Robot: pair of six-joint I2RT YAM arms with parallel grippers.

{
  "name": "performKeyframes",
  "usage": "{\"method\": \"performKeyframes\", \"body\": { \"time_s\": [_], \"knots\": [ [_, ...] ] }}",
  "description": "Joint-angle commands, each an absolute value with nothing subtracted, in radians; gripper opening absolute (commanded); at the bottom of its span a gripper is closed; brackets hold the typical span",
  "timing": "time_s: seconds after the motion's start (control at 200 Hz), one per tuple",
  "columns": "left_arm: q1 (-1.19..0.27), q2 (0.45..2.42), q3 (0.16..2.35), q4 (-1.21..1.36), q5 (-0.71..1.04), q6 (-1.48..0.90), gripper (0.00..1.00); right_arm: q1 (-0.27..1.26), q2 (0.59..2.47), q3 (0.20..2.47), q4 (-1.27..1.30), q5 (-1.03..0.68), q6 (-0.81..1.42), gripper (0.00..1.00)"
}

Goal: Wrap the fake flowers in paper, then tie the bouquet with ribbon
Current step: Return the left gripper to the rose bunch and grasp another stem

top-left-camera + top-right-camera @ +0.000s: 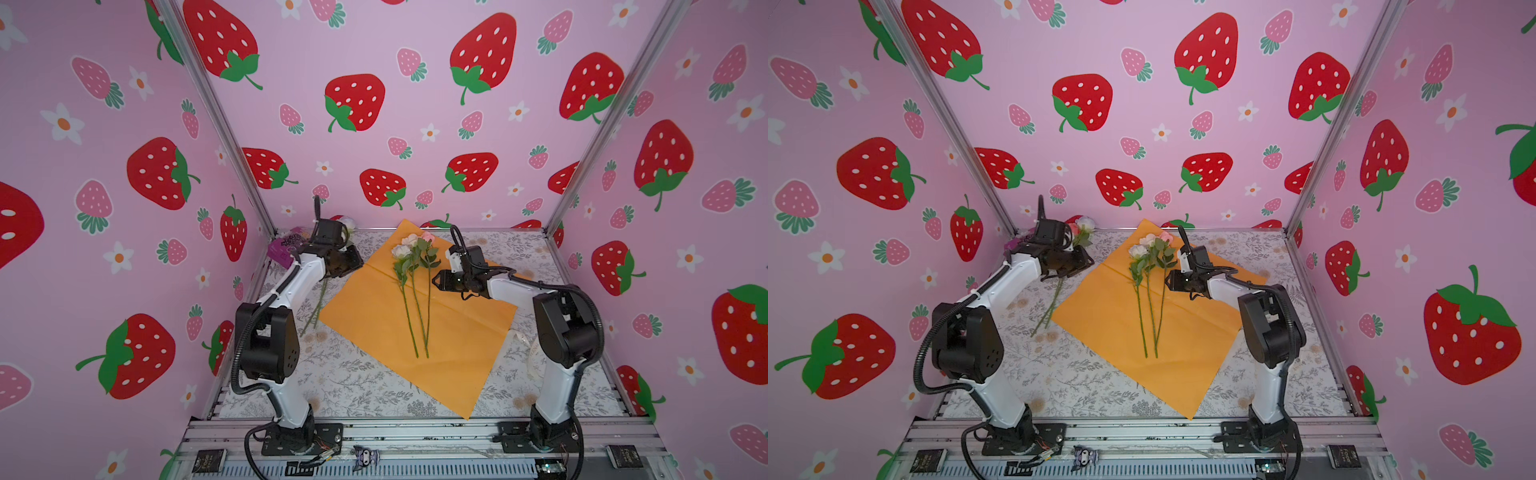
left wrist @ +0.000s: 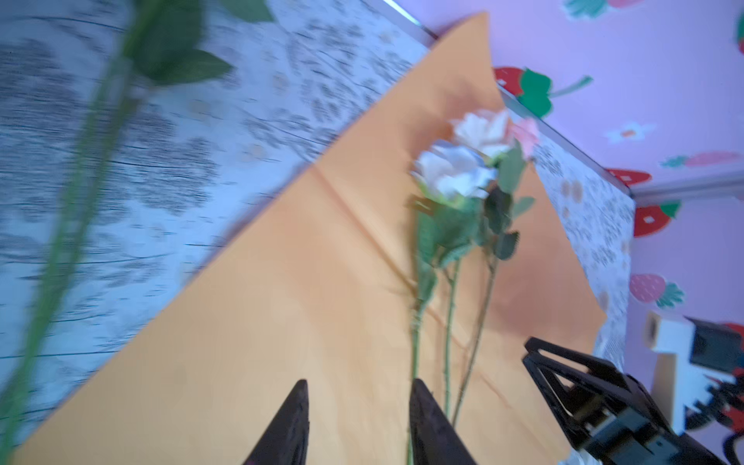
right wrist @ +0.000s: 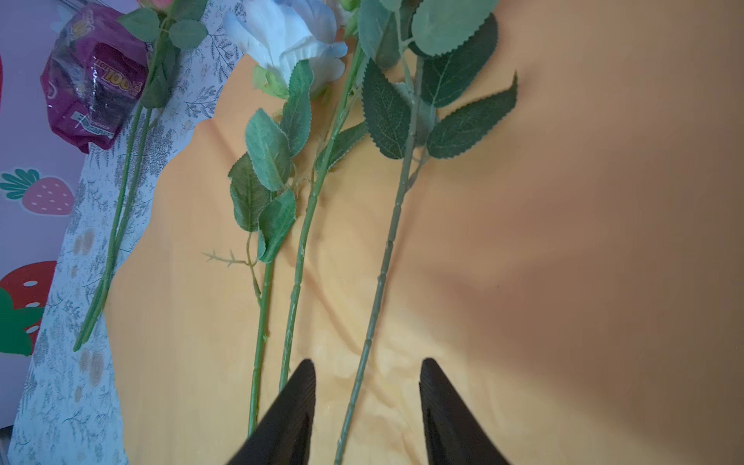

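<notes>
The stems point(image 1: 1051, 308) lie free beside the orange paper, so the robot's left gripper should carry on moving toward the green stems with its fingers open until it closes just below their leaves point(image 2: 113, 112).
The bouquet of fake flowers lies loose: three white and pink roses point(image 1: 409, 245) point(image 1: 1148, 245) on long green stems rest on the flat orange wrapping paper point(image 1: 374, 320) point(image 1: 1100, 316). My right gripper point(image 1: 434, 280) point(image 3: 368, 362) hovers open just right of the stems. In the right wrist view the rightmost stem point(image 3: 382, 282) runs between its fingers, untouched. My left gripper point(image 1: 358, 261) point(image 2: 360, 386) is open and empty above the paper's left edge. The roses point(image 2: 463, 169) show ahead of it in the blurred left wrist view.
More fake flowers point(image 1: 348, 224) lie off the paper at the back left, their stems point(image 1: 316, 307) under my left arm. A crinkly purple packet point(image 1: 280, 251) point(image 3: 92, 76) sits in the back left corner. A pale ribbon point(image 1: 533, 357) lies by the right arm.
</notes>
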State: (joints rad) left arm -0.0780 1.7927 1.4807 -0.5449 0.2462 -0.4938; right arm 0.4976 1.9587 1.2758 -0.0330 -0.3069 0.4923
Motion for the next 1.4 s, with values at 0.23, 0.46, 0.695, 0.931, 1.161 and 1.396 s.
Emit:
{"method": "performKeyframes", "body": {
  "time_s": [0.23, 0.46, 0.695, 0.931, 1.161, 1.396],
  "knots": [
    [0.065, 2.066, 1.727, -0.766, 0.161, -0.198, 0.45, 0.558, 1.943, 1.336, -0.069, -0.297, 0.469, 0.47],
    [0.068, 2.255, 1.978, -0.855, 0.06, -0.105, 0.44, 0.566, 1.902, 1.343, -0.095, -0.346, 0.457, 0.48],
    [0.072, 2.379, 2.137, -0.893, 0.131, -0.039, 0.35, 0.575, 1.861, 1.306, -0.098, -0.388, 0.477, 0.49],
    [0.083, 2.461, 2.236, -0.91, 0.186, 0.013, 0.35, 0.575, 1.823, 1.276, -0.143, -0.398, 0.464, 0.5],
    [0.084, 2.516, 2.311, -0.942, 0.208, 0.025, 0.25, 0.576, 1.805, 1.223, -0.119, -0.415, 0.494, 0.51],
    [0.086, 2.475, 2.298, -0.947, 0.218, 0.039, 0.1, 0.577, 1.796, 1.189, -0.103, -0.417, 0.515, 0.51]
  ]
}}
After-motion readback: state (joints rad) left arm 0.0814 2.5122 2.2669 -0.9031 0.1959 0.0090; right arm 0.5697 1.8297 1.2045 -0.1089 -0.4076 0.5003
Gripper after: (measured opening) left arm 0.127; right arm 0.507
